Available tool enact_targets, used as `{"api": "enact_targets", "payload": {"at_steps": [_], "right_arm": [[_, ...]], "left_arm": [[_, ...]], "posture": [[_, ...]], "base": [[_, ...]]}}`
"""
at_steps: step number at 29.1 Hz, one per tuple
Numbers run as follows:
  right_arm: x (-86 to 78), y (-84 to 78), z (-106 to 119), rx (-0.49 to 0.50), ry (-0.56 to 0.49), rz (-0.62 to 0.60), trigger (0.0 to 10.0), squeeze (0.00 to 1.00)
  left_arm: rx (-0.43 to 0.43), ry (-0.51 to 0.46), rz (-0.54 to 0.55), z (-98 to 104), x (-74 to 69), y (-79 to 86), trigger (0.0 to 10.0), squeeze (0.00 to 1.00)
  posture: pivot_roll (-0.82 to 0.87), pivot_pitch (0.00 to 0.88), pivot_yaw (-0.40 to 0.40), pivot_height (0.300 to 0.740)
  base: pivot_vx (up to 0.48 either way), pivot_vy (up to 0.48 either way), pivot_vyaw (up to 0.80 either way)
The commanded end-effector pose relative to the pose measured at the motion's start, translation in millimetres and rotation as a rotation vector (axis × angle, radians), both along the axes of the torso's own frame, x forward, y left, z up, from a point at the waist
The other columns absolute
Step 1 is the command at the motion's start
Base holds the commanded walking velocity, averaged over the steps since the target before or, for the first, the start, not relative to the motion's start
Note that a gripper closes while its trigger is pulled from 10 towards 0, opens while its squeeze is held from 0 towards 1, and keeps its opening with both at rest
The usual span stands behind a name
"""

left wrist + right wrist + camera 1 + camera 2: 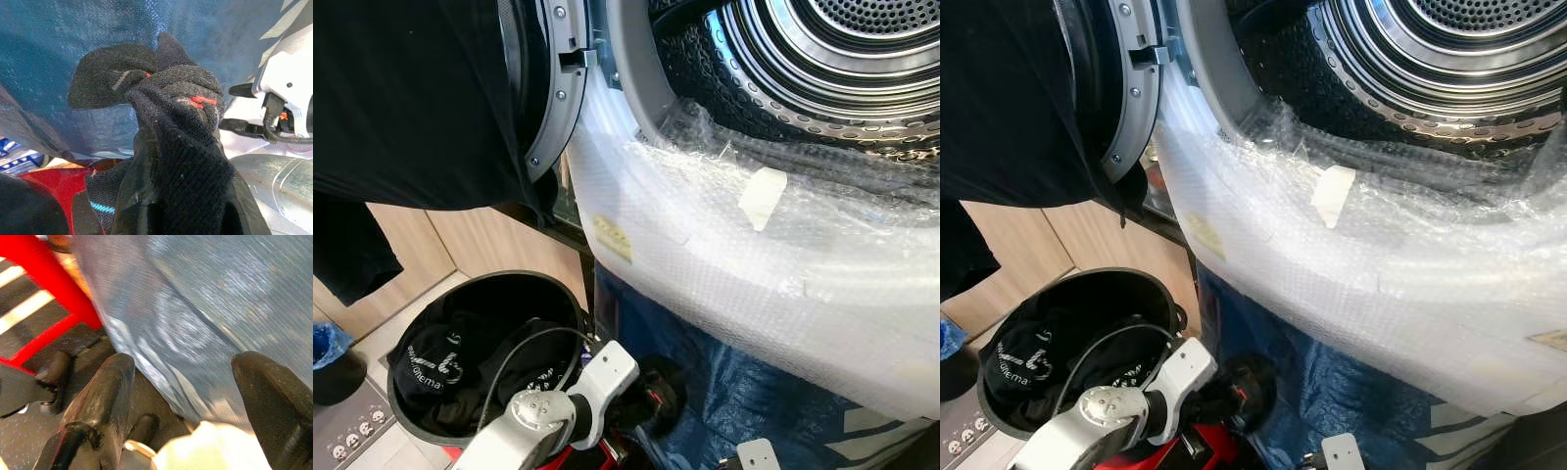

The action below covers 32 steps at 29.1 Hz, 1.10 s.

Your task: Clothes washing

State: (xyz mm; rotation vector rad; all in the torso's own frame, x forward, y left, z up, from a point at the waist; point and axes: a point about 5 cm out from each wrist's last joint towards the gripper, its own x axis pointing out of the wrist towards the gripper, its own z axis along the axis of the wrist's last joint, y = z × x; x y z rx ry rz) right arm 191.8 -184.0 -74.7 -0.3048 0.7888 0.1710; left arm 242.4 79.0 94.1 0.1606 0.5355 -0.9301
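Note:
The black sock [662, 384] is bunched up over the left gripper's fingers [642, 403], so I expect it to stick to a finger when the robot opens its right gripper.
The washing machine's steel drum [842, 59] stands open at the upper right. Its door [553, 88] is swung left, and a black garment [401, 98] hangs over it. Below, a round black basket [509, 276] holds dark clothes [440, 362]. My left gripper [651, 397] is low beside the basket, in front of the blue tarp, shut on a black sock [166, 98] with red marks; the sock covers its fingers. My right gripper [186, 367] is open with nothing between its fingers, close to the blue tarp.
Bubble wrap [724, 245] covers the washer's front below the opening. A blue tarp [724, 392] hangs under it. A red frame [1165, 455] lies near my left arm. A grey mat with a row of small round faces lies on the floor at the lower left, by wooden cabinets [480, 245].

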Motion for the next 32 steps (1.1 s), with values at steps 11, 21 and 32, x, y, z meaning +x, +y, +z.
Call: {"api": "enact_targets", "payload": {"at_steps": [11,21,32], "right_arm": [[4.4,5.5,16.4,0.182,-0.092,0.331,10.0,1.0],[10.7,-5.2,33.2,0.361,-0.138,0.383,10.0,1.0],[11.0,-0.4,36.7,0.389,-0.116,0.452,10.0,1.0]], "left_arm": [[0.043,0.044,-0.111,-13.6,-14.4,2.8,0.0,0.0],[0.02,0.063,-0.179,-16.0,-20.5,-4.9,0.0,0.0],[0.016,0.056,-0.188,-16.7,-19.2,-6.7,0.0,0.0]], "posture": [[0.17,0.088,0.064,0.74],[0.15,0.067,0.063,0.74],[0.15,0.06,0.066,0.74]], "base": [[0.0,0.0,0.0],[0.0,0.0,0.0],[0.0,0.0,0.0]]}}
